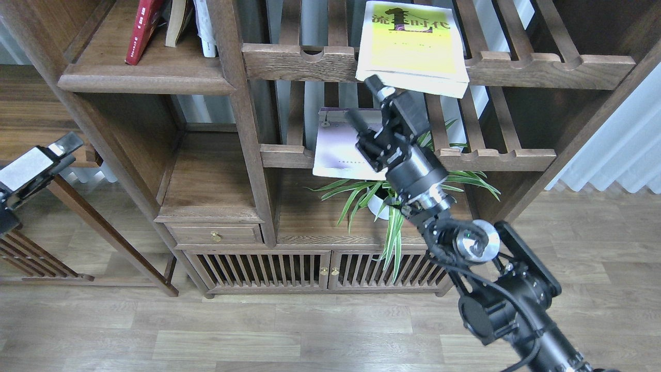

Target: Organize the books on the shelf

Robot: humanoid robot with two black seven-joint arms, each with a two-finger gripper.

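Note:
I expect the yellow-green book (412, 38) to stay almost flat and shut when I carry it by the book's front edge (436, 90), because that edge sticks straight out past the shelf's bar.
The yellow-green book (413, 46) with a black Chinese title lies flat on the upper slatted rack, its front edge hanging over the rail. My right gripper (365, 101) is open just below and in front of the book's front-left corner; its upper fingertip (375, 82) is close to that corner, and I cannot tell if they touch. The pale lilac-white book (341, 147) lies on the lower slatted rack, partly behind my gripper. The dark red book (142, 31) leans upright on the solid shelf (144, 80) at upper left. My left gripper (62, 147) is at the far left, empty.
Two more books (178, 23) stand beside the red one on the shelf. A potted green plant (384, 199) sits under the lower rack (496, 157), behind my right wrist. A drawer (214, 235) and slatted cabinet doors are below. A wooden stand (103, 232) is at left.

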